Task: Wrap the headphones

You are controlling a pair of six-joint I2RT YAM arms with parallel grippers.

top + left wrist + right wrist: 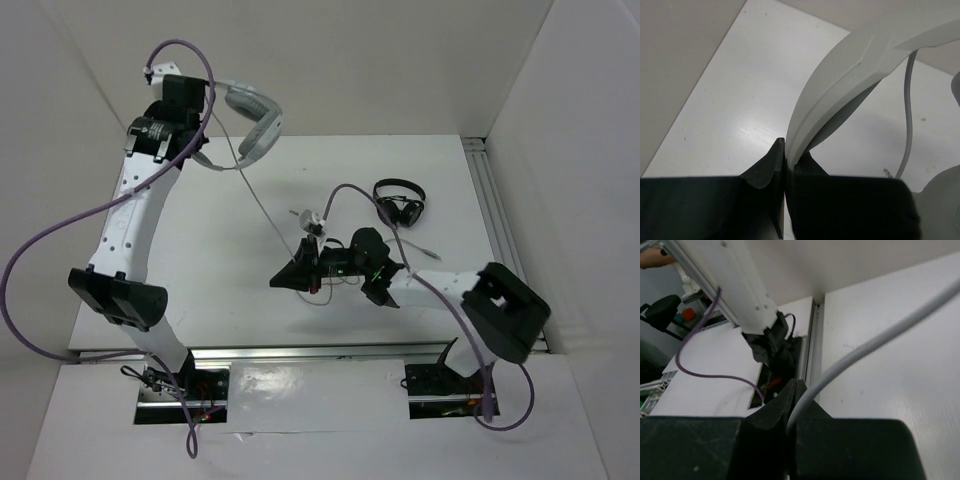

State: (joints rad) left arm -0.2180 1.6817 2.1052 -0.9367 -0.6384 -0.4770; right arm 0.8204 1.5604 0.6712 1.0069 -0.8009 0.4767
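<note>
Next, I swing my right gripper back to the headphones and take the cable around them, because the cable stretches straight from the headphones to my right gripper.
The light grey headphones hang in the air at the back left, held by their headband. My left gripper is shut on the headband; in the left wrist view the band rises from between its black fingers. The thin grey cable runs down from the headphones to the table's middle. My right gripper is shut on the cable, which leaves its jaws up to the right.
Small black headphones lie at the back right of the white table. A small white plug or connector sits near the right wrist. White walls enclose the table on three sides. Purple robot cables loop off both arms.
</note>
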